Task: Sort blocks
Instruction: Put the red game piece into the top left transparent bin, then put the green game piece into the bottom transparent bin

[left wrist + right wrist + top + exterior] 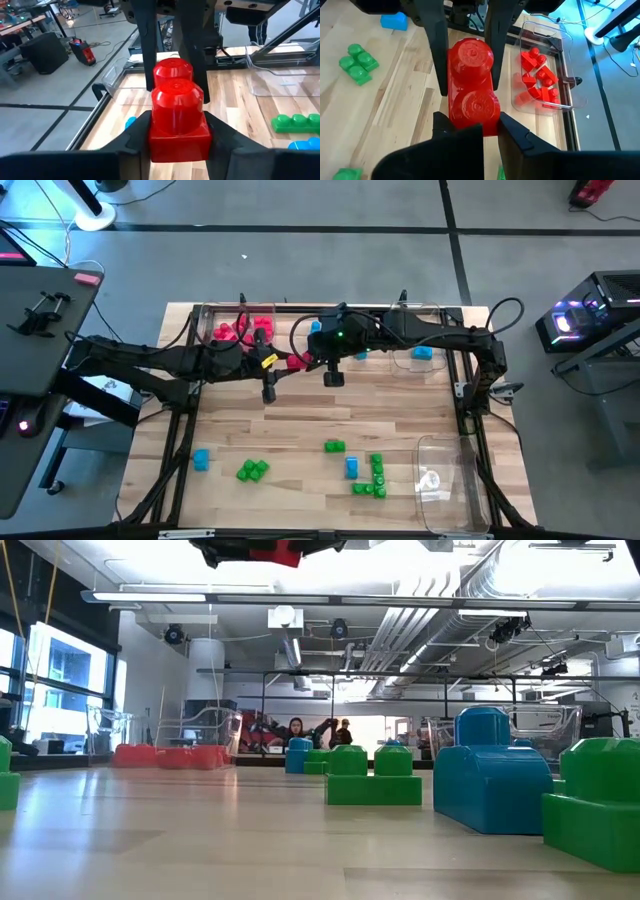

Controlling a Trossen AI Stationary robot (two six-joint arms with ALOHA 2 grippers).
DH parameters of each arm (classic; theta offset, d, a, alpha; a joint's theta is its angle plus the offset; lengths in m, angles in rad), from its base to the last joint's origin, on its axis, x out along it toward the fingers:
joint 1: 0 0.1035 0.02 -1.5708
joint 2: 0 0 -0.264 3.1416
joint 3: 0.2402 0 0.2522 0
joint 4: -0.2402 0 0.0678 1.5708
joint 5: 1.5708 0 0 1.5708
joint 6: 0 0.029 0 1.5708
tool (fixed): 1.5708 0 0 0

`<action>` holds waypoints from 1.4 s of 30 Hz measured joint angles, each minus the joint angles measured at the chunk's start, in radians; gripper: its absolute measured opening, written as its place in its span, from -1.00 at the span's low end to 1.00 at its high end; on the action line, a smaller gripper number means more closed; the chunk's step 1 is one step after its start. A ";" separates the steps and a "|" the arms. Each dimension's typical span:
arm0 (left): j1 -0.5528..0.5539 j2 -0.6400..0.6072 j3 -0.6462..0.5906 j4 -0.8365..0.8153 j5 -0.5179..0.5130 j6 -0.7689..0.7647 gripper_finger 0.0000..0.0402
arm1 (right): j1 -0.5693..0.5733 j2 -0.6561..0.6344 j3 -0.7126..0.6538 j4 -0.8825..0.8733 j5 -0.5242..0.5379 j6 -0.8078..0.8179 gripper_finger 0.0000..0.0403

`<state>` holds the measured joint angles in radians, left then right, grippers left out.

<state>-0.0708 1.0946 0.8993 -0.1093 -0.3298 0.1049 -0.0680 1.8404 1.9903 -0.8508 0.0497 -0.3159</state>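
I should release the red block [298,361] from my right gripper and carry it with my left gripper to the tray of red blocks [240,328], because the tray lies on my left gripper's side.
A red two-stud block [297,363] hangs in the air over the far middle of the table, between both grippers. My left gripper [177,127] reaches in from the left and is shut on one end of it. My right gripper [475,122] reaches in from the right and is shut on the other end. In the low view the block [272,552] shows at the top edge, well above the table. Loose green blocks [252,470], a green bar [375,477] and blue blocks [200,459] rest flat on the near part of the table. My left gripper pinches the block's end nearest its wrist [180,142] between its two fingers [136,137], coming in level from the table's left, along the block. The block is lifted clear of the table. My right gripper pinches the opposite end [472,112] between its two fingers [516,132], coming in at a downward slant from the table's right, along the block. In the right wrist view the left gripper's fingers [437,50] flank the far stud.
A clear tray holding red blocks [240,328] sits at the far left edge. Another with a blue block [420,352] sits at the far right. A third clear tray [440,480] lies at the near right. Bare wood lies under the grippers.
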 joint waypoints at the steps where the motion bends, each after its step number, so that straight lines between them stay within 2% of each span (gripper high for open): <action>1: 0.000 0.000 0.000 0.000 -0.001 0.000 -0.49 | 0.000 0.000 0.000 0.001 0.004 0.002 -0.99; 6: 0.001 -0.002 0.000 -0.019 -0.070 0.001 -0.49 | 0.006 0.000 0.013 0.031 0.123 0.065 -0.79; 11: 0.031 -0.035 0.000 -0.176 -0.206 -0.014 -0.49 | 0.002 -0.015 0.093 0.017 0.265 0.087 -0.45; 14: 0.093 -0.054 0.000 -0.299 -0.351 -0.120 -0.49 | -0.004 -0.017 0.170 -0.076 0.318 0.089 -0.29; 16: 0.174 -0.054 0.000 -0.408 -0.389 -0.215 -0.49 | -0.011 -0.017 0.203 -0.129 0.318 0.119 -0.22; 19: 0.351 -0.028 -0.014 -0.495 -0.288 -0.305 -0.49 | -0.020 -0.016 0.245 -0.214 0.317 0.177 -0.18; 22: 0.541 0.018 -0.058 -0.486 -0.146 -0.282 -0.49 | -0.024 -0.016 0.259 -0.256 0.302 0.221 -0.17; 24: 0.641 0.059 -0.064 -0.474 -0.097 -0.284 -0.48 | -0.025 -0.015 0.262 -0.281 0.277 0.248 -0.17; 26: 0.719 0.088 -0.062 -0.472 -0.063 -0.310 -0.36 | -0.019 -0.015 0.264 -0.302 0.253 0.279 -0.17; 29: 0.800 0.111 -0.061 -0.468 0.038 -0.315 -0.05 | -0.004 -0.015 0.265 -0.359 0.227 0.318 -0.17; 32: 0.845 0.116 -0.061 -0.468 0.152 -0.349 0.24 | 0.019 -0.015 0.265 -0.429 0.227 0.342 -0.17; 35: 0.858 0.115 -0.061 -0.469 0.252 -0.388 0.43 | 0.040 -0.015 0.265 -0.468 0.230 0.347 -0.17; 39: 0.833 0.088 -0.061 -0.467 0.422 -0.482 0.51 | 0.061 -0.015 0.265 -0.500 0.231 0.363 -0.17; 42: 0.739 0.037 -0.061 -0.447 0.485 -0.510 0.51 | 0.080 -0.015 0.265 -0.530 0.220 0.364 -0.17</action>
<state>0.6681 1.1317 0.8387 -0.5566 0.1549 -0.4054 0.0123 1.8256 2.2555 -1.3808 0.2693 0.0483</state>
